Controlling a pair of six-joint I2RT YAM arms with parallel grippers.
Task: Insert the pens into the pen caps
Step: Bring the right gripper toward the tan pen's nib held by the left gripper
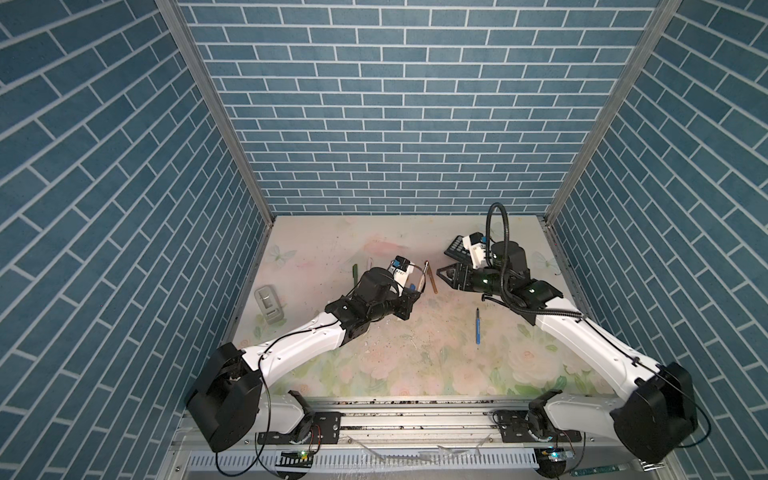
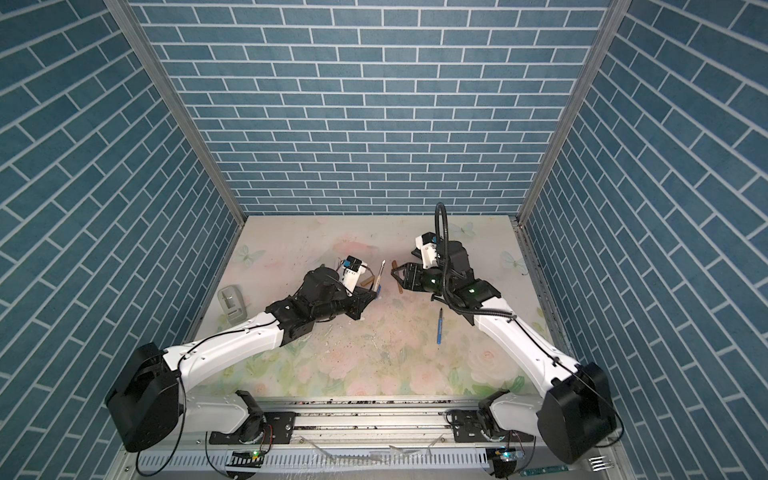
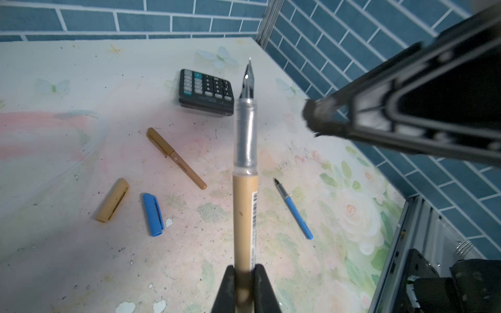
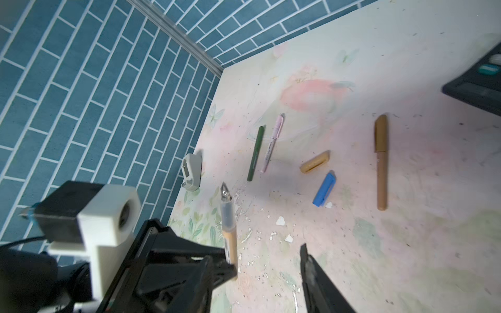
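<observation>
My right gripper is empty beside the tan pen's nib (image 2: 383, 263), so my left gripper should keep the pen upright while my right gripper next moves in to the nib.
My left gripper (image 3: 245, 271) (image 1: 415, 296) is shut on the tan pen (image 3: 245, 189) (image 4: 229, 230), held off the table with its clear grip and dark nib bare. My right gripper (image 4: 257, 254) (image 1: 441, 275) hovers just to the right of the nib, open and empty. On the table below lie the tan cap (image 3: 112, 200) (image 4: 315, 161) and the blue cap (image 3: 153, 214) (image 4: 324, 189), side by side. The brown pen (image 3: 176, 158) (image 4: 381, 162) wears its cap. The uncapped blue pen (image 3: 294, 208) (image 1: 478, 326) lies nearer the front. The green pen (image 4: 255, 153) and pink pen (image 4: 272, 143) lie together further left.
A black calculator (image 3: 206, 92) (image 1: 455, 249) sits at the back right, partly under my right wrist. A grey plastic gadget (image 1: 269, 305) (image 4: 192, 172) stands by the left wall. A metal fork (image 2: 596, 462) lies off the table at the front right. The tabletop paint is chipped.
</observation>
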